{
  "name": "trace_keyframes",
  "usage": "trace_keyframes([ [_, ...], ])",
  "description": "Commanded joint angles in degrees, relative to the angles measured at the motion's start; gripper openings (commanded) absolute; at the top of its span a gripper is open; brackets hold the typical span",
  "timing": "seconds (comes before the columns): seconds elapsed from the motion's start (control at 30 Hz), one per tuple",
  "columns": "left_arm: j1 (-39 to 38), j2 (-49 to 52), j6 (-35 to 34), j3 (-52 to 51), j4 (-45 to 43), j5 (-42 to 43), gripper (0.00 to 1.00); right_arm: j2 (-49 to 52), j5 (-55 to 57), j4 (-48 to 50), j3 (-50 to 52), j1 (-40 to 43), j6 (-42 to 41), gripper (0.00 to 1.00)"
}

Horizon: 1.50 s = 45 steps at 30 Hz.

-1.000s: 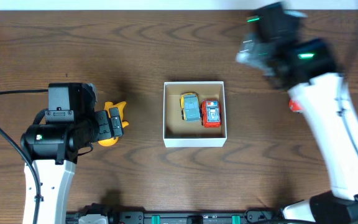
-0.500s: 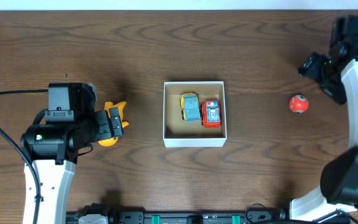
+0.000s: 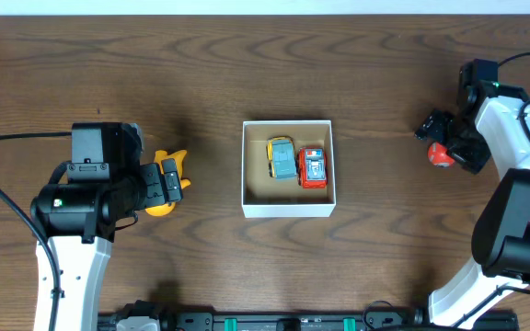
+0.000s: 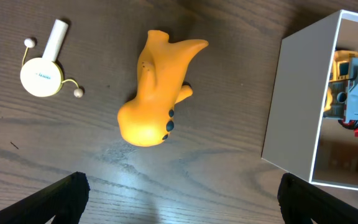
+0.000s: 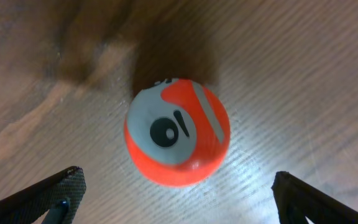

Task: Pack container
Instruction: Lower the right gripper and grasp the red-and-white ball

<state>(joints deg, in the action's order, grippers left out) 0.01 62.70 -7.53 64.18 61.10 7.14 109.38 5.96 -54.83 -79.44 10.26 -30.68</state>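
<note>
My right gripper should move down next because the red and grey ball (image 5: 178, 132) is centred in line with the open fingers, until they can close around its sides (image 5: 221, 138).
The container (image 3: 288, 207), a white-walled box with a brown inside, sits mid-table and holds a yellow and blue toy truck (image 3: 282, 158) and a red toy car (image 3: 312, 167). Its white wall shows in the left wrist view (image 4: 297, 106). An orange duck-like toy (image 3: 166, 184) (image 4: 154, 87) lies left of the container, just ahead of my open, empty left gripper (image 4: 179, 205). A red and grey ball (image 3: 442, 155) (image 5: 178, 132) lies at the right. My right gripper (image 5: 179, 199) is open just over it, fingers on either side, not touching.
A small white disc toy with a handle and two beads on strings (image 4: 44, 68) lies on the dark wood table left of the orange toy. A white strip (image 3: 247, 7) runs along the table's far edge.
My right arm has swung out to the right and come down over the red ball. The left arm and the toys have not moved.
</note>
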Motion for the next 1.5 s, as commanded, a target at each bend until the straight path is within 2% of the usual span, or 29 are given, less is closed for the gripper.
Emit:
trace_keyframes([
  [0.0, 0.4, 0.2, -0.3, 0.8, 0.1, 0.0, 0.98, 1.1, 0.0, 1.6, 0.8, 0.2, 2.1, 0.98],
  [0.63, 0.4, 0.2, -0.3, 0.8, 0.2, 0.0, 0.98, 5.5, 0.0, 5.3, 0.9, 0.3, 4.9, 0.95],
  [0.87, 0.4, 0.2, -0.3, 0.8, 0.1, 0.0, 0.98, 5.5, 0.0, 5.6, 0.9, 0.4, 5.1, 0.80],
  [1.23, 0.4, 0.2, -0.3, 0.8, 0.1, 0.0, 0.98, 5.5, 0.0, 5.1, 0.9, 0.4, 5.1, 0.50],
  [1.4, 0.4, 0.2, -0.3, 0.8, 0.1, 0.0, 0.98, 5.5, 0.0, 4.3, 0.9, 0.4, 5.3, 0.45],
  [1.47, 0.4, 0.2, -0.3, 0.8, 0.1, 0.0, 0.98, 5.5, 0.0, 3.8, 0.9, 0.3, 6.0, 0.31],
])
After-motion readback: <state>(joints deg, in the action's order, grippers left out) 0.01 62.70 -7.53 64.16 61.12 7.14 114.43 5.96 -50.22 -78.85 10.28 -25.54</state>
